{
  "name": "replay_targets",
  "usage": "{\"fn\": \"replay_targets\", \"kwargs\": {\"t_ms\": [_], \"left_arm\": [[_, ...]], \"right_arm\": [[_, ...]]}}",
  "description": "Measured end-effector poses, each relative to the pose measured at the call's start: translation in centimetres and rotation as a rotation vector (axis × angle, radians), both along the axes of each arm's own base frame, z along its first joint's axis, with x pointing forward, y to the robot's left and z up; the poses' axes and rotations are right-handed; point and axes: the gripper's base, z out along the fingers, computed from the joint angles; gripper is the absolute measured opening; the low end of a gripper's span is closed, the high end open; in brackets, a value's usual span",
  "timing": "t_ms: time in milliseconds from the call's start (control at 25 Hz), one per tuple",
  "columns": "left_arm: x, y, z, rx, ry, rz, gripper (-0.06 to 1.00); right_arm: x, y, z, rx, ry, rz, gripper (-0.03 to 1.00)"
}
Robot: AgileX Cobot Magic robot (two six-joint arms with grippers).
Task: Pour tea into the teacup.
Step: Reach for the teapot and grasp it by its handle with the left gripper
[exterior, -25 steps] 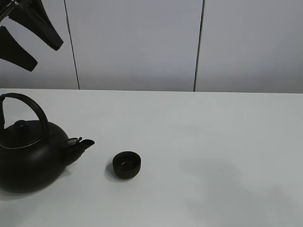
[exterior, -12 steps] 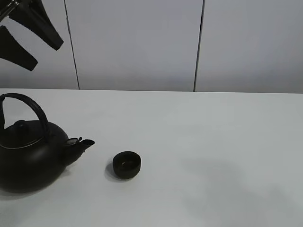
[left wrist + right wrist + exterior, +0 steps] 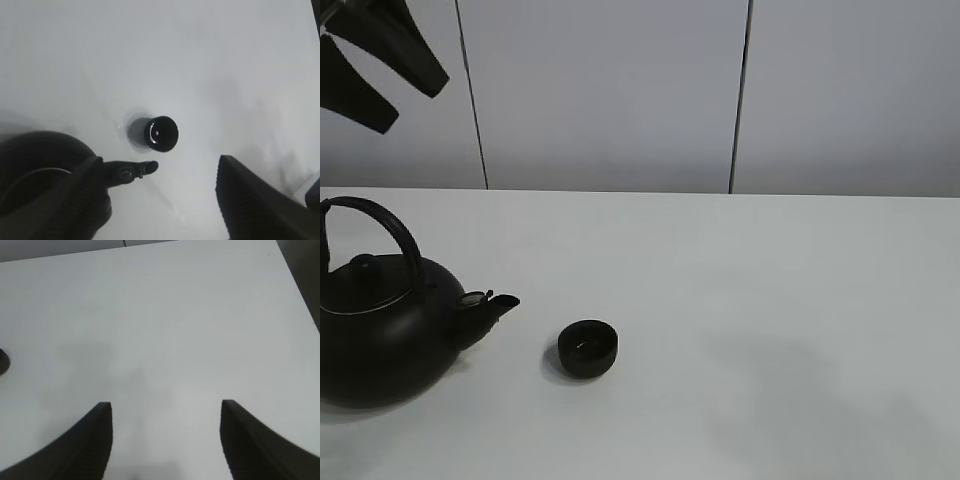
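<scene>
The robot's left gripper points down toward the kettle's spout and teacup (image 3: 492, 308). It should move back, level out and grip the part of the kettle's handle (image 3: 324, 237) farthest from the kettle's spout.
The small black teacup (image 3: 587, 348) stands on the white table, just right of the spout (image 3: 498, 303) of the big black kettle (image 3: 380, 335). The kettle stands upright at the left with its arched handle up. No stream of tea shows; only a small glint is visible inside the cup (image 3: 161, 133). My left gripper (image 3: 412, 108) is open and empty, high above the kettle (image 3: 45, 185) at the top left. My right gripper (image 3: 165, 410) is open and empty over bare table; it is out of the exterior view.
The white table (image 3: 770, 300) stretches right of the cup. A grey panelled wall (image 3: 610, 90) stands behind it. A dark sliver, probably the cup (image 3: 2, 362), shows at the edge of the right wrist view.
My left gripper has risen slightly. The kettle and the teacup have not moved.
</scene>
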Motion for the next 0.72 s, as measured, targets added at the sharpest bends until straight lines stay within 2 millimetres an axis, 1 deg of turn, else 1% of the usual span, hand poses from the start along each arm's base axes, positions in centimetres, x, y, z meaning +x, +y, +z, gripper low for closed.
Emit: {"fn": "replay_targets", "kwargs": {"t_ms": [160,240,320,400,520,640,720], "left_arm": [[-0.3,0.3,2.5,0.013,-0.168,0.047,0.47],[-0.9,0.5,4.0,0.020,-0.256,0.056,0.47],[-2.0,0.7,5.9,0.024,-0.340,0.058,0.48],[-3.3,0.8,7.8,0.024,-0.415,0.062,0.48],[-6.0,1.4,11.1,0.043,-0.573,0.098,0.48],[-9.6,2.2,14.2,0.086,-0.778,0.164,0.48],[-11.8,2.9,14.9,0.125,-0.882,0.212,0.48]], "right_arm": [[0.0,0.0,0.0,0.000,0.000,0.000,0.43],[0.0,0.0,0.0,0.000,0.000,0.000,0.43],[0.0,0.0,0.0,0.000,0.000,0.000,0.43],[0.0,0.0,0.0,0.000,0.000,0.000,0.43],[0.0,0.0,0.0,0.000,0.000,0.000,0.43],[0.0,0.0,0.0,0.000,0.000,0.000,0.43],[0.0,0.0,0.0,0.000,0.000,0.000,0.43]]}}
